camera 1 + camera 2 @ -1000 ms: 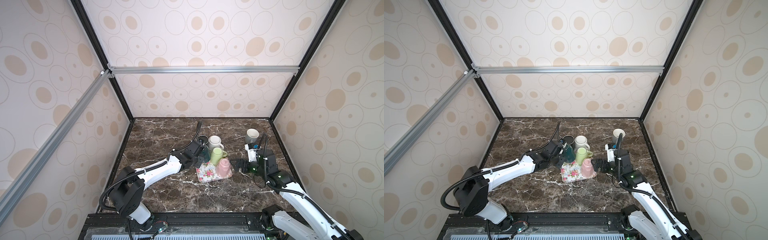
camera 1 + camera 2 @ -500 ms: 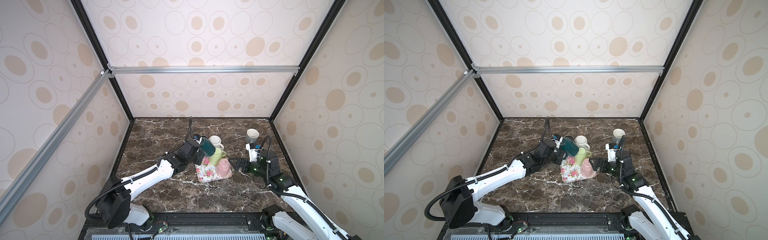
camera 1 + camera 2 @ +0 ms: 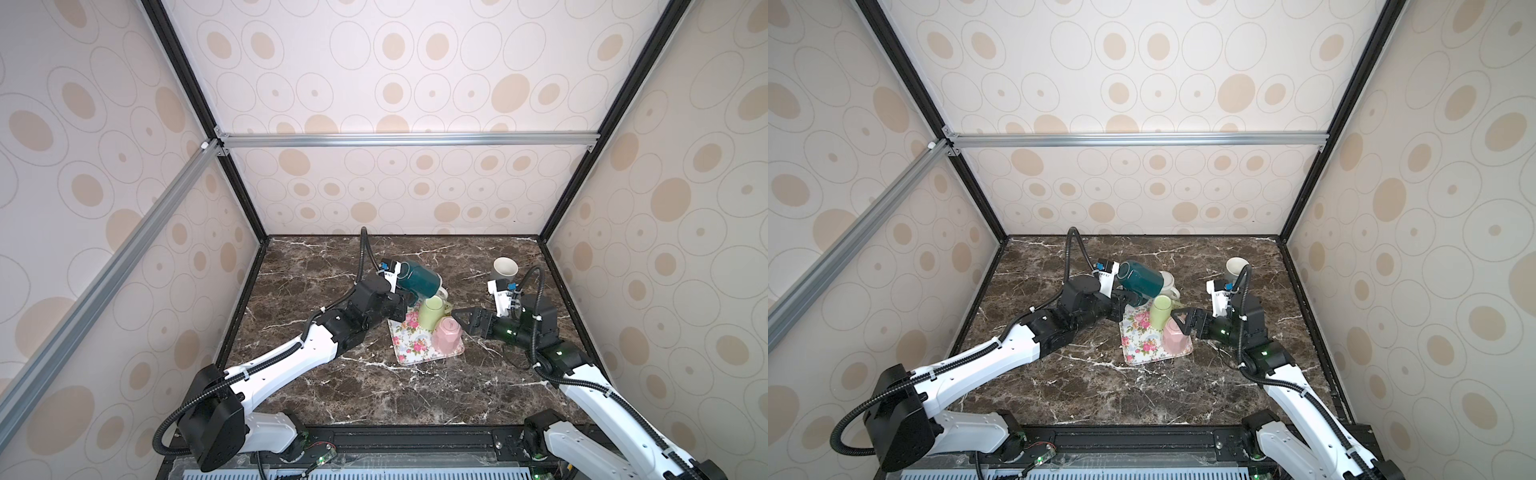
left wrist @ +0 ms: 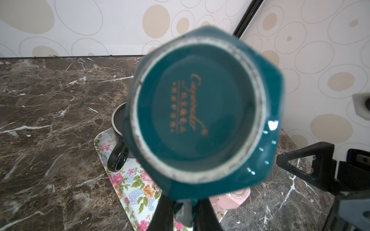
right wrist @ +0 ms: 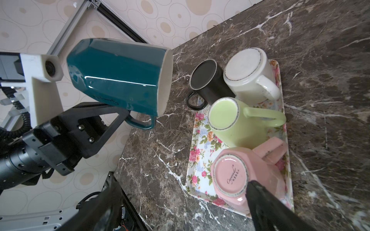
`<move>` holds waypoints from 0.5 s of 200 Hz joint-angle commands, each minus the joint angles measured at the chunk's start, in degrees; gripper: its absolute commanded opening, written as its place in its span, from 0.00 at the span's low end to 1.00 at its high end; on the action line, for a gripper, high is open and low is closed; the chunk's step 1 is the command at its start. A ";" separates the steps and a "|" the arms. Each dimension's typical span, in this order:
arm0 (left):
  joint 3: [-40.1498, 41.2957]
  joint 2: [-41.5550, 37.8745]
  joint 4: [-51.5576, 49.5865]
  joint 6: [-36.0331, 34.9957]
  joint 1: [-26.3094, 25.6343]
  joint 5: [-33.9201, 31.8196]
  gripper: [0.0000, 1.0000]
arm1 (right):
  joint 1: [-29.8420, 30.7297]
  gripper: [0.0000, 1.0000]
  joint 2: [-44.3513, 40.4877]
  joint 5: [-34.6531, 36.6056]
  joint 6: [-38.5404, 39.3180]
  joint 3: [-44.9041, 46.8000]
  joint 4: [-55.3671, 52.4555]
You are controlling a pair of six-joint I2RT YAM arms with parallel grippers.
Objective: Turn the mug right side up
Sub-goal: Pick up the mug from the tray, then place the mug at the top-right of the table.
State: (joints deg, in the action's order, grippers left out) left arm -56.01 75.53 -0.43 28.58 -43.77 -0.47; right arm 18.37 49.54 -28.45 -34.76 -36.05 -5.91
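My right gripper should keep going toward the handle's loose end (image 5: pixel 151 123) until my fingers are on both sides of it, because the teal mug's handle (image 5: pixel 140 124) sticks out past my left gripper.
The teal mug (image 3: pixel 417 280) (image 3: pixel 1140 279) hangs in the air above the back-left corner of the floral tray (image 3: pixel 409 353). It lies tilted on its side, its base toward the left wrist camera (image 4: pixel 200 112) and its mouth toward the tray (image 5: pixel 118 76). My left gripper (image 3: pixel 409 301) (image 4: pixel 185 200) is shut on the mug's handle, which points down. My right gripper (image 3: pixel 459 320) (image 5: pixel 182 186) stands open just right of the tray, one finger (image 5: pixel 260 200) beside the pink mug (image 5: pixel 230 176).
On the tray (image 5: pixel 200 140) a pink mug (image 3: pixel 446 332), a green mug (image 5: pixel 222 112) and a white mug (image 5: pixel 244 68) stand upside down. A black mug (image 5: pixel 204 76) sits at its back corner. A grey mug (image 3: pixel 505 268) stands upright at the back right.
My left arm has lifted the teal mug off the tray area and swung it from low beside the other mugs to tilted on its side in the air. The right arm has barely moved.
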 commanded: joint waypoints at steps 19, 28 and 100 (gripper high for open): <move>-0.59 -2.41 12.20 2.92 0.61 2.79 0.00 | 0.18 1.00 1.08 -1.60 -2.44 -2.97 3.39; -0.02 -2.32 13.30 3.11 0.59 3.14 0.00 | 0.24 1.00 1.34 -1.70 -2.74 -2.97 4.32; 2.13 -1.66 21.53 4.17 1.32 6.77 0.00 | 0.20 0.99 5.21 -1.53 -4.82 -4.04 8.14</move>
State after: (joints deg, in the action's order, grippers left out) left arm -52.42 75.53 9.85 31.31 -43.03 4.27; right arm 18.37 53.91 -29.30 -38.13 -38.57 -0.80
